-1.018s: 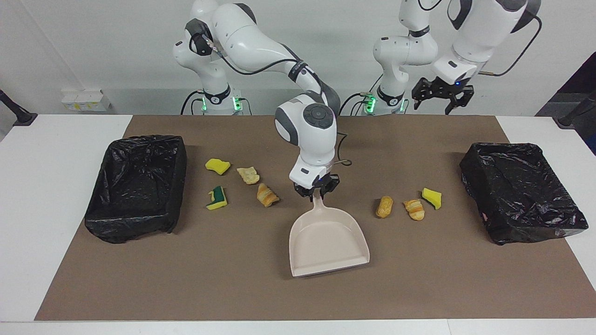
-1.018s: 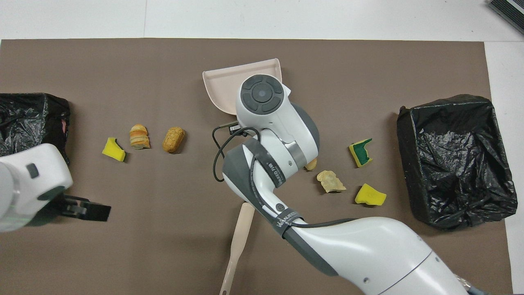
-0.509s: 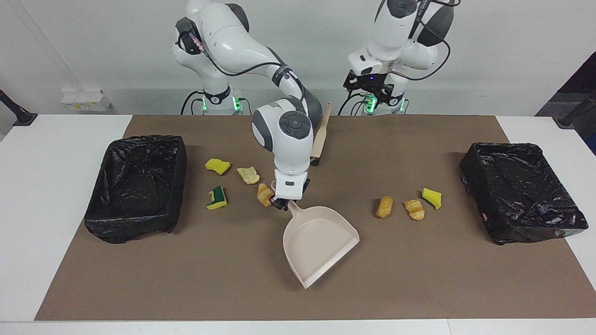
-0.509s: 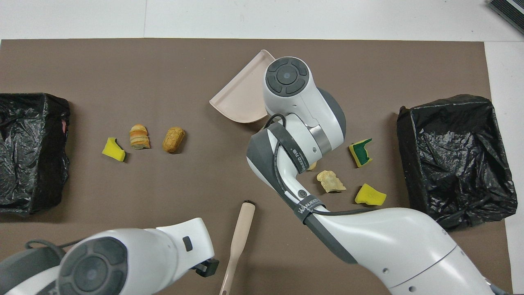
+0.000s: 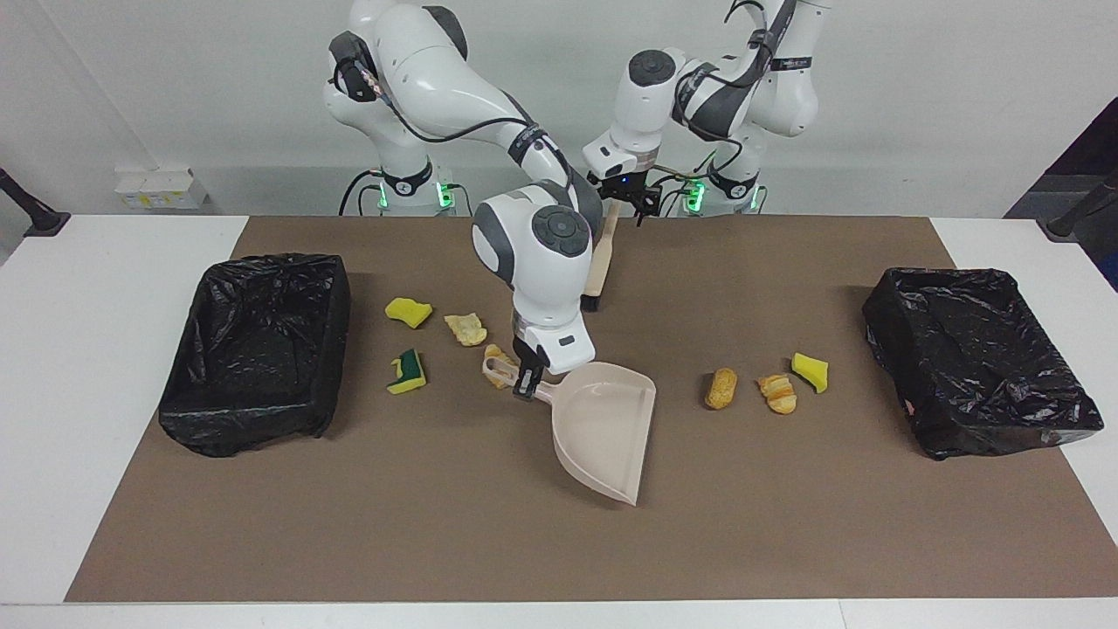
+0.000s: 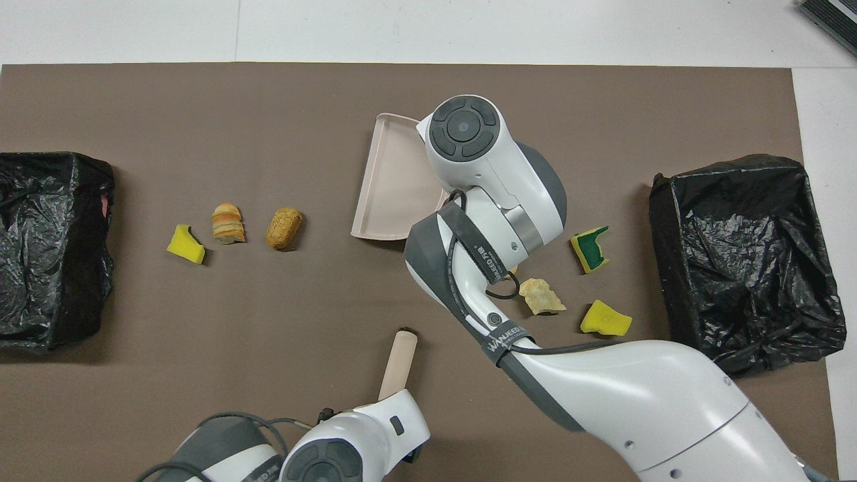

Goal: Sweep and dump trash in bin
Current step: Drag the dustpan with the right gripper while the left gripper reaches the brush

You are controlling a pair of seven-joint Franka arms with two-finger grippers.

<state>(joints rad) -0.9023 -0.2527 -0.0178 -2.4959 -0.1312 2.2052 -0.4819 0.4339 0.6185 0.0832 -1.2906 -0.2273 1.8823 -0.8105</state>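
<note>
I can see the dustpan's opening (image 6: pixel 367 178) facing the bread pieces and yellow sponge, so I should take the brush to their bin side (image 6: pixel 142 233) with my left gripper and sweep toward the dustpan.
My right gripper (image 5: pixel 525 385) is shut on the handle of the beige dustpan (image 5: pixel 603 428), whose mouth faces the left arm's end of the table. Trash lies in two groups. Toward the right arm's end lie a yellow sponge (image 5: pixel 408 311), a tan scrap (image 5: pixel 465 328), a green-and-yellow sponge (image 5: pixel 407 371) and a bread piece (image 5: pixel 498 354) right beside the dustpan handle. Toward the left arm's end lie two bread pieces (image 5: pixel 721 388) (image 5: pixel 776 393) and a yellow sponge (image 5: pixel 810 371). My left gripper (image 5: pixel 622 199) hangs open over the end of the brush (image 5: pixel 598 262) nearest the robots.
A black bag-lined bin (image 5: pixel 253 349) stands at the right arm's end of the brown mat and another bin (image 5: pixel 974 358) at the left arm's end. In the overhead view the right arm covers its own gripper and part of the dustpan (image 6: pixel 392 181).
My right gripper has turned the dustpan so that its mouth now points toward the left arm's end. The left arm has swung in from its end to above the brush handle.
</note>
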